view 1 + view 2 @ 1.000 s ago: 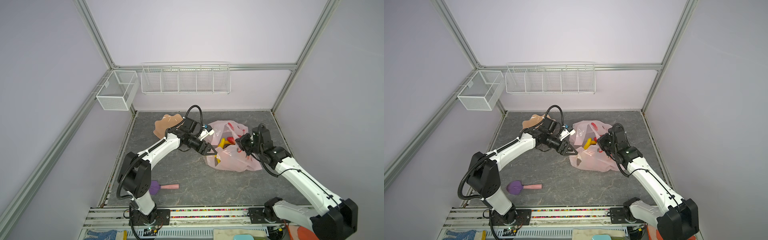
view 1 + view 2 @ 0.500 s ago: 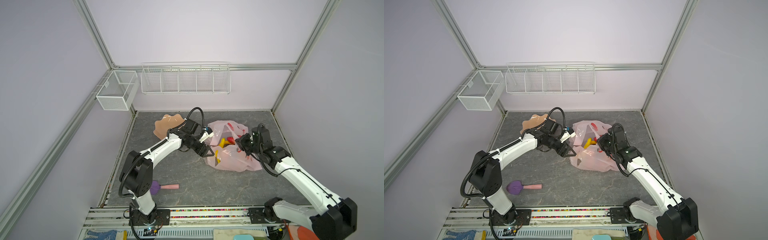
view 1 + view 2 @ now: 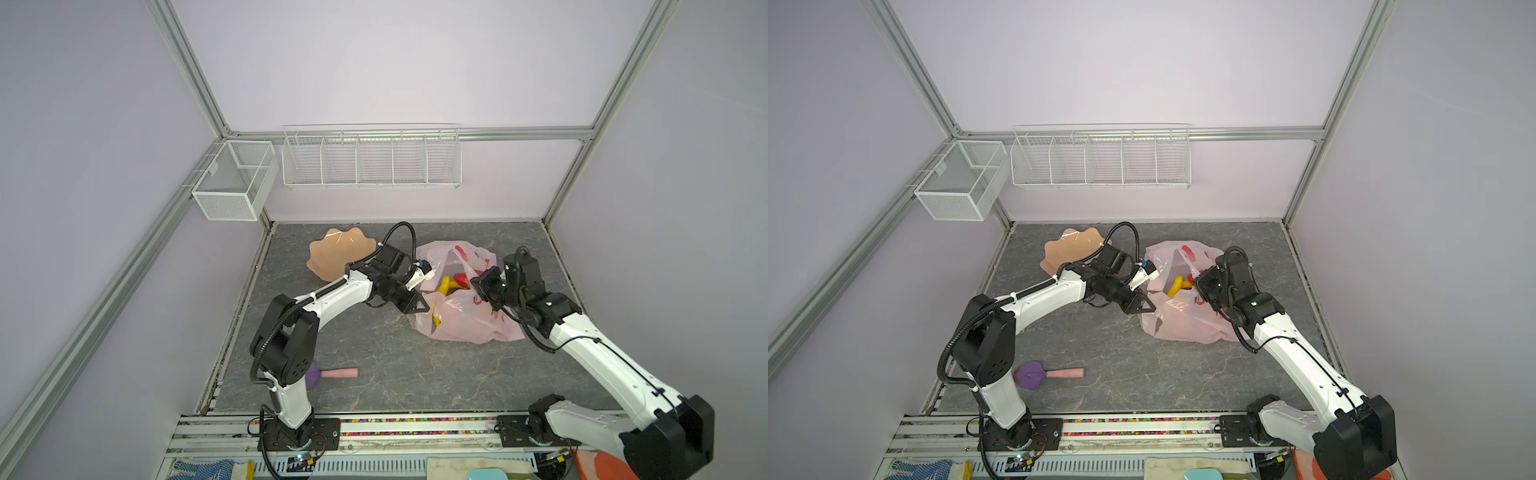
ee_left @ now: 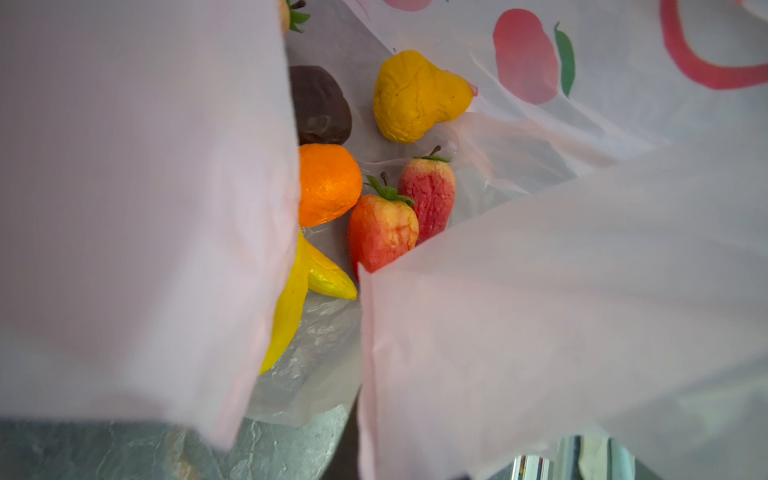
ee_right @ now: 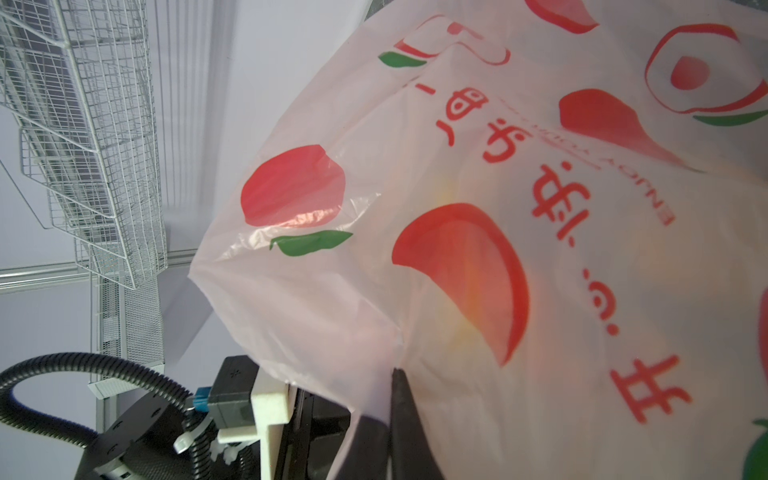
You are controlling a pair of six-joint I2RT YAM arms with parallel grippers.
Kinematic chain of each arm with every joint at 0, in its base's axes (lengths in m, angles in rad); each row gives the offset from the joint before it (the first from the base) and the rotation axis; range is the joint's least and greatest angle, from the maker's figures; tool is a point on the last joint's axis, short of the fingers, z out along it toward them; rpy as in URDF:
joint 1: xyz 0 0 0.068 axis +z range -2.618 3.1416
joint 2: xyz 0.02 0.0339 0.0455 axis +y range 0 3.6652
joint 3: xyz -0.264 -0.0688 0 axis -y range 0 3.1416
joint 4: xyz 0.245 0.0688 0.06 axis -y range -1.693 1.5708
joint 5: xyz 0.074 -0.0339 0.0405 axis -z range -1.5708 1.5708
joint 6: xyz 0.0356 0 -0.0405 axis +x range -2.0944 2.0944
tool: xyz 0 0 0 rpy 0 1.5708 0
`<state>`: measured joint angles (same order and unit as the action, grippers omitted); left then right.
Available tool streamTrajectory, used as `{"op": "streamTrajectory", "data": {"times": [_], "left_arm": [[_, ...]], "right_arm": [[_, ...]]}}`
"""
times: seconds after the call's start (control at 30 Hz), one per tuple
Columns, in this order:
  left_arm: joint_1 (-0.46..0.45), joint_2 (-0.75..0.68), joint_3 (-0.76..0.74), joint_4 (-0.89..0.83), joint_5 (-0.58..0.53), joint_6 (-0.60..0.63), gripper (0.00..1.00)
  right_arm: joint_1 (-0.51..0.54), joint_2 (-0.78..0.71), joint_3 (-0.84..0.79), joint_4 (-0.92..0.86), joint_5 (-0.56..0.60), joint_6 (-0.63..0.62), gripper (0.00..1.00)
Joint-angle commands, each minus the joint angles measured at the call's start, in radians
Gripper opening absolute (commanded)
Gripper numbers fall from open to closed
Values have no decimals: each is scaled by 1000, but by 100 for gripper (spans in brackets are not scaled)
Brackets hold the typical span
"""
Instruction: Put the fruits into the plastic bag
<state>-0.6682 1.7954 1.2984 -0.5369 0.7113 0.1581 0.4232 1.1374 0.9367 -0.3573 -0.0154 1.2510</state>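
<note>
Next, my right gripper leaves the bag's side film and brings the bag's far rim (image 3: 430, 249) toward my left gripper, because the bag's opening (image 3: 436, 280) is spread wide beside my left gripper.
The pale pink plastic bag (image 3: 465, 320) lies on the grey table with its mouth held apart from two sides. My left gripper (image 3: 419, 306) is shut on the bag's left rim; in the left wrist view the film (image 4: 540, 291) hides its jaws. My right gripper (image 5: 392, 374) is shut on the right rim, its black fingers pinching the film. Inside lie the fruits: a yellow pear (image 4: 415, 95), a dark round one (image 4: 320, 104), an orange (image 4: 328, 183), two strawberries (image 4: 382, 228), and a banana (image 4: 299, 291). In both top views the banana (image 3: 1177, 284) shows in the mouth.
A peach scalloped bowl (image 3: 336, 257) stands behind my left arm. A purple-headed, pink-handled utensil (image 3: 332, 373) lies near the front left, by the left arm's base. White wire baskets (image 3: 370, 158) hang on the back wall and one (image 3: 235, 183) in the left corner.
My left gripper's jaws stood open beside the bag's left rim and have now closed on it. The right arm has kept its hold and not moved.
</note>
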Motion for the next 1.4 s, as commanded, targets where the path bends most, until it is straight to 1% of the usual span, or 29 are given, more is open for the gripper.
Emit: {"op": "streamTrajectory", "data": {"times": [0.0, 0.07, 0.1, 0.17, 0.27, 0.33, 0.43, 0.5, 0.53, 0.63, 0.73, 0.8, 0.87, 0.93, 1.0, 1.07, 1.13, 1.27, 1.37], "left_arm": [[-2, -77, -50, 55, -7, -19, 8], [-4, -131, -87, 104, -21, -52, 5], [-4, -159, -106, 123, -39, -67, 1], [-5, -204, -129, 143, -69, -84, 0], [-18, -248, -148, 161, -81, -93, 0], [-43, -252, -143, 152, -88, -82, 0], [-71, -239, -135, 129, -102, -69, 0], [-80, -236, -141, 128, -109, -67, 0], [-83, -237, -144, 127, -112, -65, 0], [-88, -249, -154, 134, -119, -60, 0], [-90, -260, -159, 136, -132, -54, 0], [-90, -269, -166, 145, -133, -55, 0], [-91, -280, -179, 160, -141, -61, 0], [-94, -297, -199, 176, -157, -67, 0], [-99, -316, -224, 198, -173, -72, 0], [-103, -338, -247, 219, -189, -76, 0], [-105, -359, -268, 235, -206, -82, 0], [-108, -391, -298, 263, -222, -86, 0], [-110, -398, -307, 263, -225, -88, 0]], "right_arm": [[3, -2, 25, -38, 24, -12, 6], [3, -6, 48, -84, 44, -44, 12], [1, -7, 64, -110, 55, -69, 16], [-2, -6, 100, -180, 82, -108, 24], [-6, -3, 153, -244, 116, -179, 46], [-9, 5, 208, -294, 150, -242, 63], [-9, 25, 323, -355, 185, -374, 79], [-9, 45, 395, -361, 168, -459, 86], [-8, 62, 435, -363, 139, -503, 87], [12, 146, 560, -398, 49, -557, 87], [53, 259, 659, -438, -55, -514, 86], [90, 326, 705, -447, -96, -471, 85], [112, 386, 739, -479, -110, -409, 82], [129, 420, 743, -451, -129, -361, 79], [145, 448, 749, -427, -143, -326, 78], [156, 476, 774, -411, -165, -305, 77], [168, 504, 809, -435, -165, -290, 76], [185, 516, 788, -419, -184, -246, 74], [198, 519, 774, -417, -177, -232, 74]]}}
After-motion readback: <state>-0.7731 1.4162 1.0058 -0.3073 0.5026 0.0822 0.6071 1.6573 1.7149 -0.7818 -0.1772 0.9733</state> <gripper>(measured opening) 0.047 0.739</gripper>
